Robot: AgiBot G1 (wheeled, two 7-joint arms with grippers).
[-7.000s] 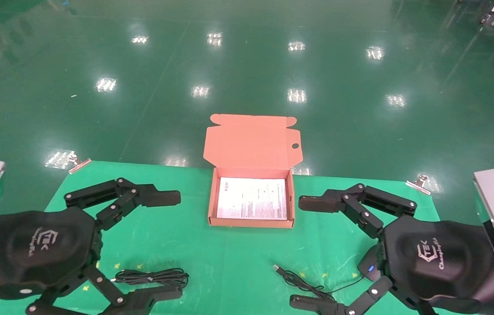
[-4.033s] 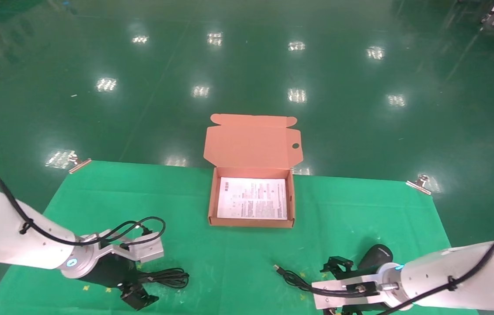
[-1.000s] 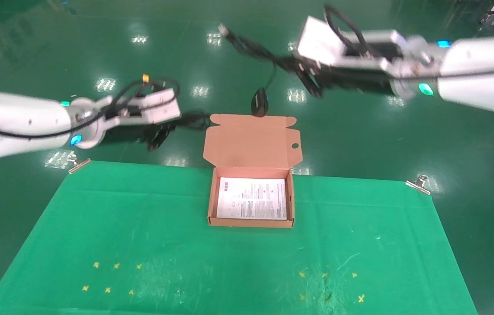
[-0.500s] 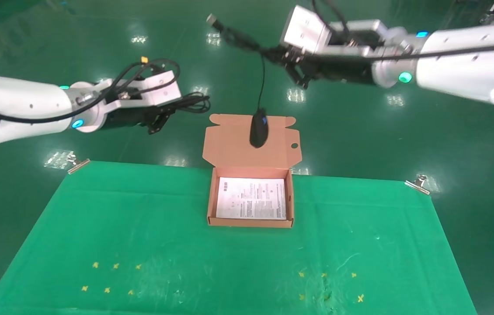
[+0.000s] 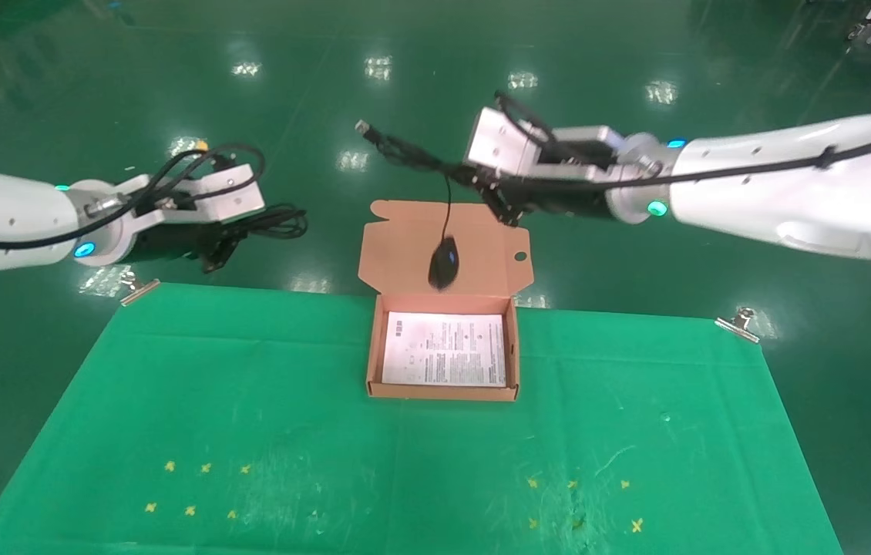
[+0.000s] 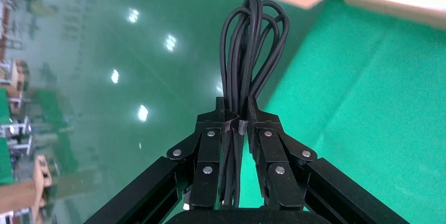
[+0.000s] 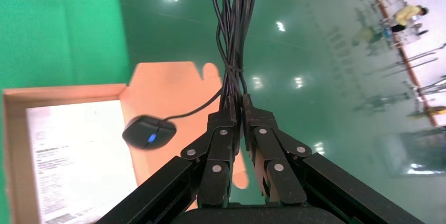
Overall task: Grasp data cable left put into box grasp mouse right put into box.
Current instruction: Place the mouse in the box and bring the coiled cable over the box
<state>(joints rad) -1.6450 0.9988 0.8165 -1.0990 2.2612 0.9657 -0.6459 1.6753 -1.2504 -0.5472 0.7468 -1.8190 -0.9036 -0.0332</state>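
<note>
My right gripper's hanging mouse (image 5: 443, 263) is in the way into the box. My left gripper should hold the data cable (image 5: 280, 222) off to the side until the mouse is inside the box.
The salmon-orange box (image 5: 371, 362) stands open at the table's far middle, with a white printed sheet as its floor. My left gripper (image 5: 231, 235) is shut on the data cable (image 5: 277, 222), a looped black bundle, held in the air left of the lid; the bundle shows in the left wrist view (image 6: 252, 45). My right gripper (image 5: 491, 193) is shut on the mouse's bunched cord (image 7: 233, 40), above the lid's right part. The black mouse (image 5: 444, 271) hangs by its cord in front of the lid, just above the box's far wall. Its blue light shows in the right wrist view (image 7: 149, 133).
A green cloth (image 5: 250, 432) covers the table, held by metal clips (image 5: 736, 322) at the far corners. Small yellow marks (image 5: 196, 489) lie near the front. The cord's USB plug (image 5: 364, 129) sticks out in the air above the lid. Shiny green floor lies beyond.
Both arms have come down. The right gripper moved lower and toward the box, and the hanging mouse dropped toward the box's far wall. The left gripper moved left and down with the cable.
</note>
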